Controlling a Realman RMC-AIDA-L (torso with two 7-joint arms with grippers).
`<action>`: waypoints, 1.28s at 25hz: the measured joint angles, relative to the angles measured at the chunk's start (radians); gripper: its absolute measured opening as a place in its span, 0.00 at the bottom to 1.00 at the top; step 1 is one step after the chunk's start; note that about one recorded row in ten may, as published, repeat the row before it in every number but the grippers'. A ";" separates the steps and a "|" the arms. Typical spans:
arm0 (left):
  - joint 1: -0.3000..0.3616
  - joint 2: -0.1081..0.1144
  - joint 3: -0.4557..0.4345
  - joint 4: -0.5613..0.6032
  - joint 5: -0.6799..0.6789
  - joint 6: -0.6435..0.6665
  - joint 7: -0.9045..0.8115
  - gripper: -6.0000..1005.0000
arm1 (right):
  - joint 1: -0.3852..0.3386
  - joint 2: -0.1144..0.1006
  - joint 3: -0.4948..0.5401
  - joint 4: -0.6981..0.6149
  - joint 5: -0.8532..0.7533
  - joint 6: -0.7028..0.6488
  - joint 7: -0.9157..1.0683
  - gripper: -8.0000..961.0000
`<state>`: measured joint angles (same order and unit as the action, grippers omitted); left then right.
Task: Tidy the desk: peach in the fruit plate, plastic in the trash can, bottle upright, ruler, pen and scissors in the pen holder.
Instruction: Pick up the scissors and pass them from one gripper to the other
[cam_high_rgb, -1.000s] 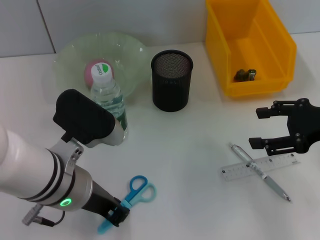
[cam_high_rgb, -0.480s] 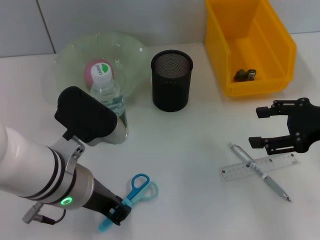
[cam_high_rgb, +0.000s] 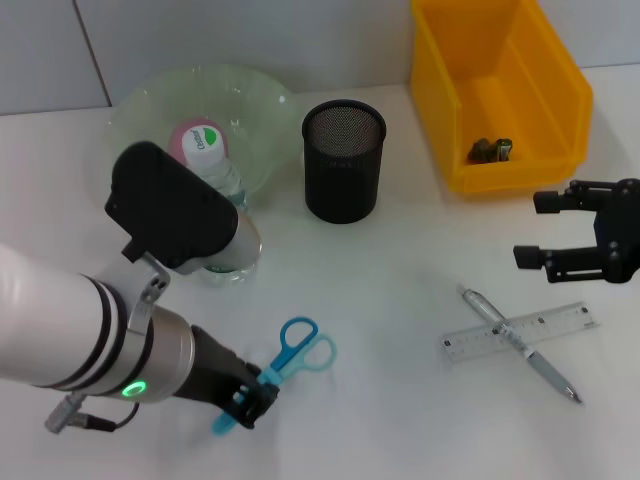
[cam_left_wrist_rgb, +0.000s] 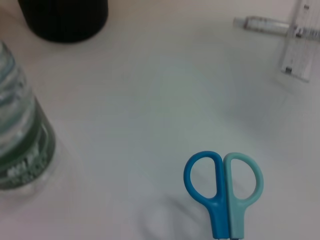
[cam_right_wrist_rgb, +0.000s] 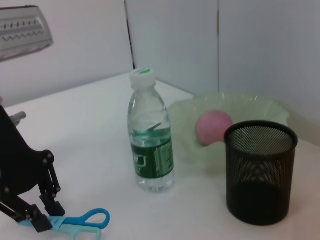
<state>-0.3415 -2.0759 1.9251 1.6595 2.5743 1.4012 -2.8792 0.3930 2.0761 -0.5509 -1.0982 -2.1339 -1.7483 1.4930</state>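
Note:
The blade end of the blue scissors (cam_high_rgb: 225, 422) is in my left gripper, so my right gripper should take them by the handles (cam_high_rgb: 303, 349) before they enter the pen holder.
My left gripper (cam_high_rgb: 247, 404) is shut on the blade end of the blue scissors (cam_high_rgb: 303, 346), handles pointing toward the table's middle; they also show in the left wrist view (cam_left_wrist_rgb: 223, 192) and the right wrist view (cam_right_wrist_rgb: 75, 222). The water bottle (cam_high_rgb: 222, 176) stands upright, partly hidden behind my left arm. The pink peach (cam_high_rgb: 195, 140) lies in the green fruit plate (cam_high_rgb: 255, 100). The black mesh pen holder (cam_high_rgb: 343, 160) stands at centre. The ruler (cam_high_rgb: 520, 332) and the pen (cam_high_rgb: 520, 345) lie crossed at the right. My right gripper (cam_high_rgb: 535, 230) is open above them.
The yellow bin (cam_high_rgb: 500, 60) at the back right holds a small piece of plastic (cam_high_rgb: 492, 150). White table surface lies between the scissors and the ruler. A wall runs behind the plate and the bin.
My left gripper has carried the scissors to the right, toward the table's middle. My right gripper has moved right and farther back, away from the ruler.

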 joint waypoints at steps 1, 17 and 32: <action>0.005 0.001 -0.003 0.018 0.004 -0.003 0.000 0.22 | 0.000 0.001 0.019 0.019 0.023 0.003 0.003 0.85; 0.018 0.005 -0.006 0.249 0.134 -0.124 0.061 0.22 | -0.047 -0.027 0.263 0.414 0.382 -0.053 -0.118 0.85; 0.150 0.005 0.036 0.260 0.137 -0.476 0.232 0.22 | -0.026 -0.006 0.257 0.631 0.456 -0.083 -0.263 0.85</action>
<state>-0.1920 -2.0708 1.9608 1.9199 2.7112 0.9250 -2.6473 0.3671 2.0700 -0.2934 -0.4675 -1.6784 -1.8313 1.2305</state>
